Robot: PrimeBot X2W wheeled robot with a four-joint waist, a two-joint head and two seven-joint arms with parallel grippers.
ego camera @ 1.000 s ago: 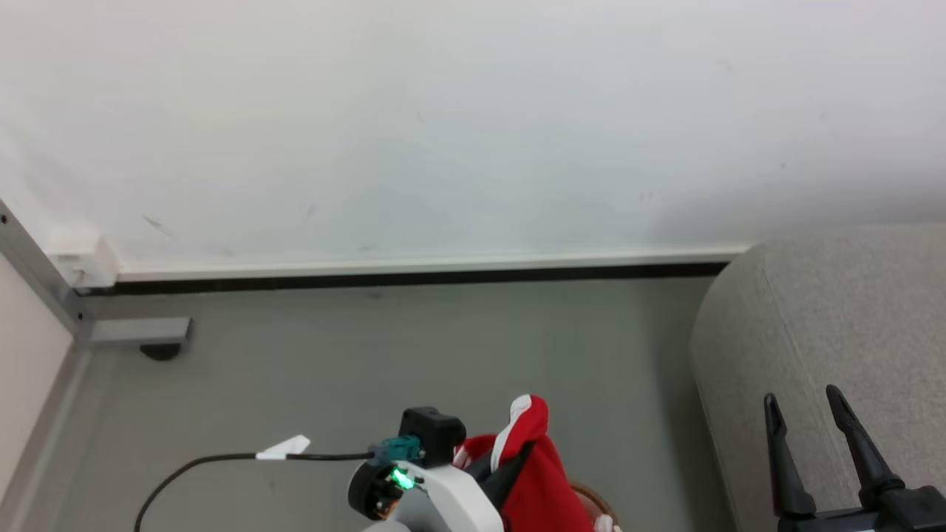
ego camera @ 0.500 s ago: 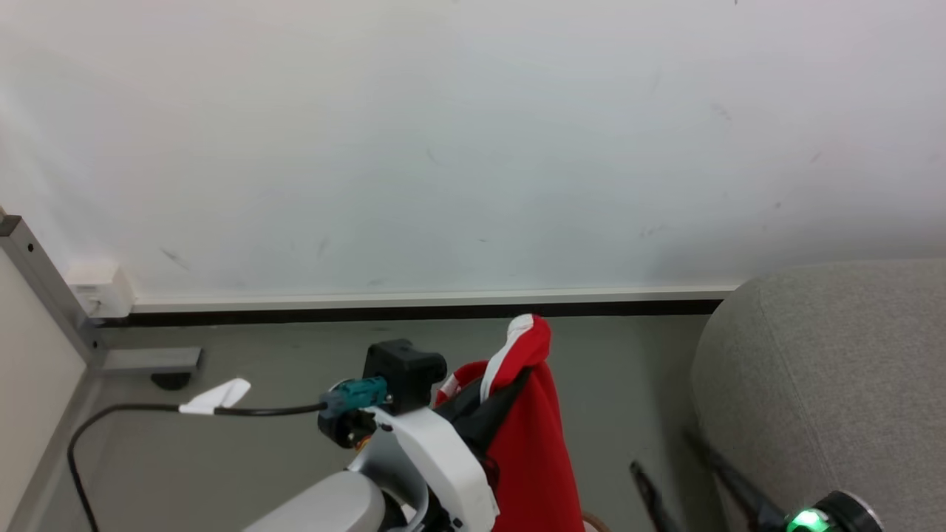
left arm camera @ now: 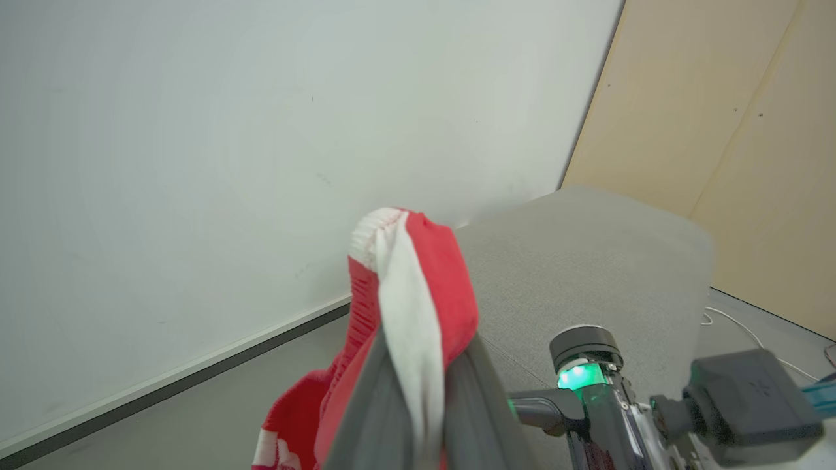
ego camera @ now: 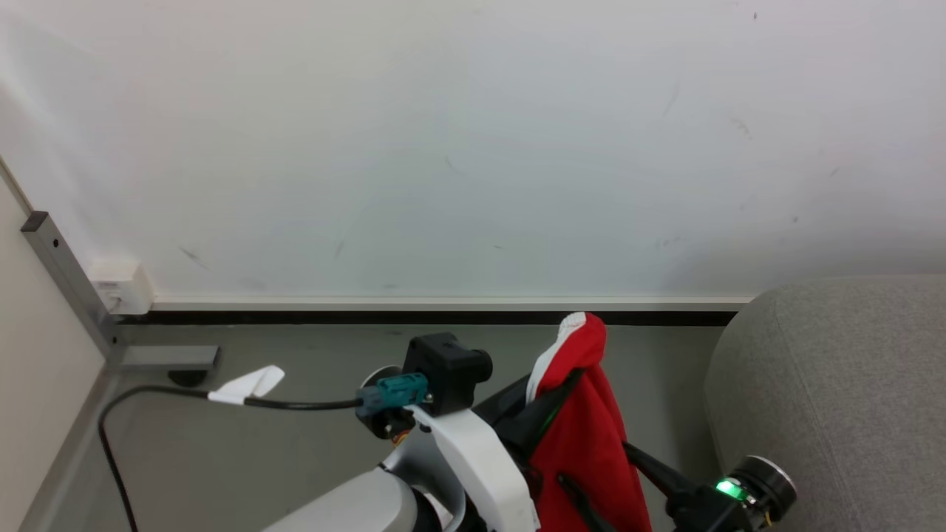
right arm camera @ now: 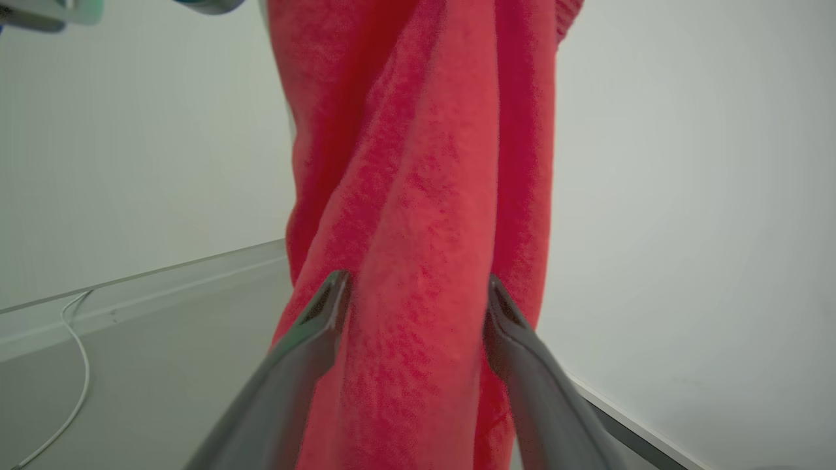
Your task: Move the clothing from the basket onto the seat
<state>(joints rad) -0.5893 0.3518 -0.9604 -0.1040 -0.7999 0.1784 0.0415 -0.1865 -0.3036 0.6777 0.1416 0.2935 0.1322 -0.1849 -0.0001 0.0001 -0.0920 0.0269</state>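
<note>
I expect the red garment [ego camera: 592, 430] to slump in a heap over my right gripper's fingers when I carry it, because the garment's white-edged top [ego camera: 576, 335] rises above those fingers.
A red garment with a white stripe [ego camera: 584, 436] hangs from my left gripper [ego camera: 562, 388], which is shut on its top fold above the floor, just left of the seat. In the left wrist view the white stripe [left arm camera: 405, 307] runs down between the two closed fingers [left arm camera: 366, 405]. My right gripper [ego camera: 595, 464] reaches in from the right, open, with one finger on each side of the hanging cloth [right arm camera: 418, 196]; its fingers [right arm camera: 326, 313] stand wide apart. The light grey seat [ego camera: 835, 384] rises at the right and shows again behind the cloth [left arm camera: 588, 261]. The basket is out of view.
A white wall with a dark baseboard [ego camera: 443, 318] closes the far side. A black cable with a white tag [ego camera: 247, 384] trails from my left wrist. A grey metal frame post [ego camera: 66, 288] stands at the left. A thin white cable [right arm camera: 72, 365] lies on the floor.
My left gripper has lifted the garment higher and carried it right, toward the seat. My right gripper has swung from pointing up over the seat to straddling the hanging cloth. The camera has shifted too.
</note>
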